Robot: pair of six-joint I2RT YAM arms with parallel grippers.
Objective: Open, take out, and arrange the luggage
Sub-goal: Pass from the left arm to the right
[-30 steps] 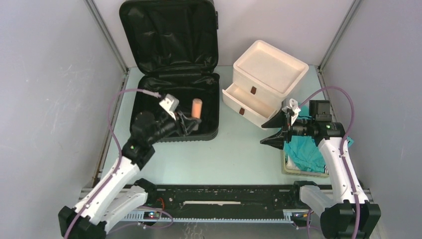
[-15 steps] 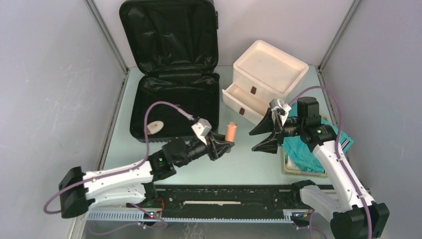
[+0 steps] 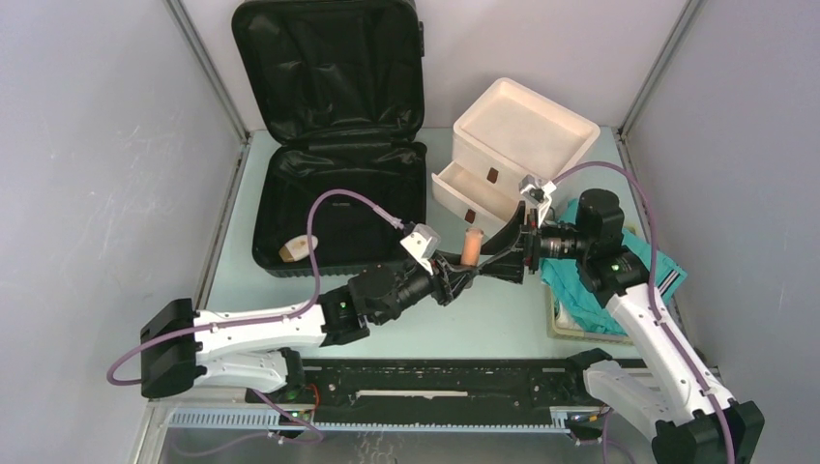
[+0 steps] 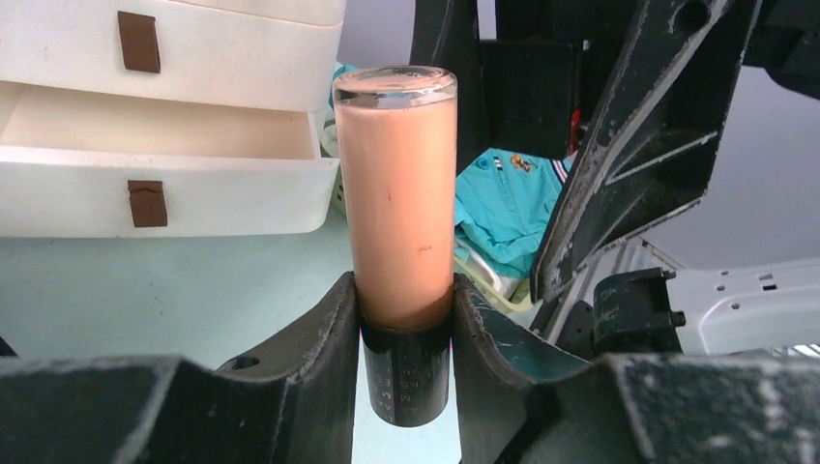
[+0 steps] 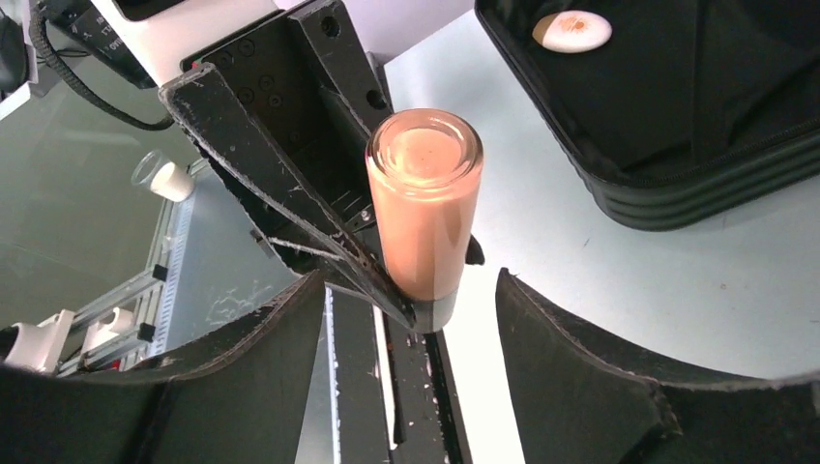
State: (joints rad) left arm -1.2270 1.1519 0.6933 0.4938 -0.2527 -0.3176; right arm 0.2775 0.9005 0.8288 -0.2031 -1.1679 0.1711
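The open drawer [image 3: 476, 197] lies on my right gripper's side, so next my left gripper hands the bottle's peach end [image 3: 472, 244] to my right gripper for stowing there.
The luggage [image 3: 353, 184] lies open at the back left, lid standing up, black lining showing; it also shows in the right wrist view [image 5: 677, 126]. A small pale oval item [image 3: 298, 248] [image 5: 571, 31] rests inside it. My left gripper [image 3: 462, 274] [image 4: 406, 324] is shut on the dark cap end of a peach-coloured bottle [image 3: 472, 245] [image 4: 396, 193] [image 5: 423, 208], held upright over the table's middle. My right gripper [image 3: 503, 256] [image 5: 406, 290] faces it, open, its fingers on either side of the bottle without touching.
A white drawer box [image 3: 522, 126] [image 4: 174, 116] stands at the back right with its lower drawer pulled out. A pale basket [image 3: 561, 324] holding teal cloth [image 3: 590, 290] [image 4: 508, 193] sits at the right, under the right arm.
The left arm carried the bottle out of the luggage and rightward to the table's middle. The right gripper swung left to meet it and narrowed slightly.
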